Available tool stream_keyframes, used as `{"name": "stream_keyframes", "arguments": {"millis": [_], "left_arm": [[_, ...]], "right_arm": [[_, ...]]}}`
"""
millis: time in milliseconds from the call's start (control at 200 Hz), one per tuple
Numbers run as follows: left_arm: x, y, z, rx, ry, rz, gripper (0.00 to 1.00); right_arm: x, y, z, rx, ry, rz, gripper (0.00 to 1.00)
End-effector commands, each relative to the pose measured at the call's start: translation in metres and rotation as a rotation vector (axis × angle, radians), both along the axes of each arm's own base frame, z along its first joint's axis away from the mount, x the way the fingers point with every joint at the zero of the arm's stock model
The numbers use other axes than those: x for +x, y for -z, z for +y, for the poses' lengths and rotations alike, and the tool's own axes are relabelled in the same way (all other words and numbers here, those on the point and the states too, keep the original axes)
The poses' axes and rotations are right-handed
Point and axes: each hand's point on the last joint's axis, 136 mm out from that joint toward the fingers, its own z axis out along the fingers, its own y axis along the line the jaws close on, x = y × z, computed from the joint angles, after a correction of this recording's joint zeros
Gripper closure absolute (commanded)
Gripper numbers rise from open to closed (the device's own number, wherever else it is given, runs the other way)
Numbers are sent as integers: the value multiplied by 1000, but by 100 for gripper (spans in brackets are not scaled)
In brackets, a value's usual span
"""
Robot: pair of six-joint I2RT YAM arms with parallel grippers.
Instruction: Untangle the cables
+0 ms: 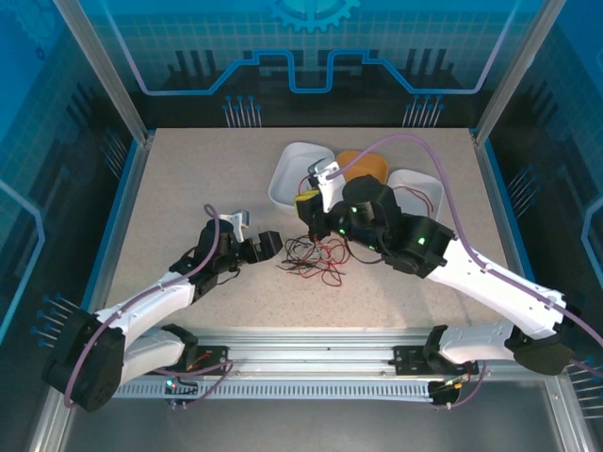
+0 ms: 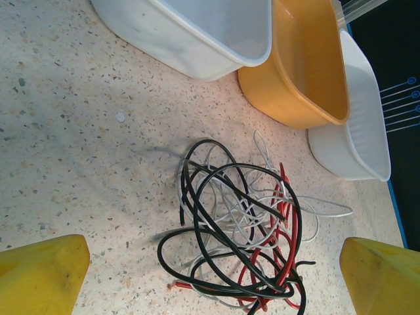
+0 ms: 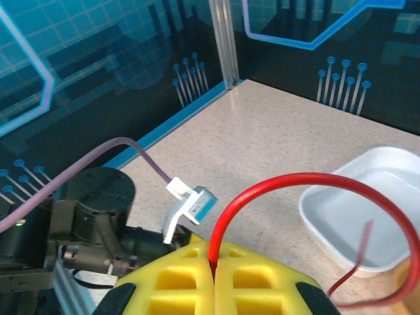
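Note:
The red cable (image 3: 292, 179) hangs free of the tangle, so my right gripper keeps carrying it until it gets to the white bin with red cables (image 1: 416, 193), and then lets it go.
The cables (image 1: 314, 256) lie as a small tangle of thin red, black and white wires on the speckled table, mid-table. In the left wrist view the cables (image 2: 236, 226) sit just ahead of and between the yellow fingertips (image 2: 41, 274). My left gripper (image 1: 256, 249) stands open just left of the tangle, nothing between its fingers. My right gripper (image 3: 213, 268) is shut on a red cable (image 3: 295, 180), which arcs up out of the pressed-together yellow pads and curves off to the right. From above, the right gripper (image 1: 307, 205) hovers over the tangle's far side.
Behind the tangle stand a white bin (image 1: 287, 174), an orange bin (image 1: 366, 162) and another white bin (image 1: 424, 186), close together. Those bins also appear in the left wrist view, the orange bin (image 2: 298, 79) in the middle. Aluminium frame posts and blue walls enclose the table.

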Motion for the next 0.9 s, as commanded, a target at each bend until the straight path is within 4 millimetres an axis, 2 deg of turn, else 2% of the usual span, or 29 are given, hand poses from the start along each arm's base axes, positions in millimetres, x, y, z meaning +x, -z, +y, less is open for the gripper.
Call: {"name": "stream_keyframes", "arguments": {"millis": [0,275,520,675,896], "left_arm": [[2,-5,-7,-20,26,-19,1],[4,-2,-9,-27,26,-8,1],[5,-2,-9,-34,19,-5,1],[5,-2,-10,-38,21,0,1],[6,-4,-12,-47,19,5,1]], "right_arm": [[10,-16,-30,-14,94,-23,100],[52,23,-99,-159,348,104,100],[91,36,-158,-247,504,121,100],[115,52,-196,-306,601,150,100],[139,83,-235,-343,664,206,100]]}}
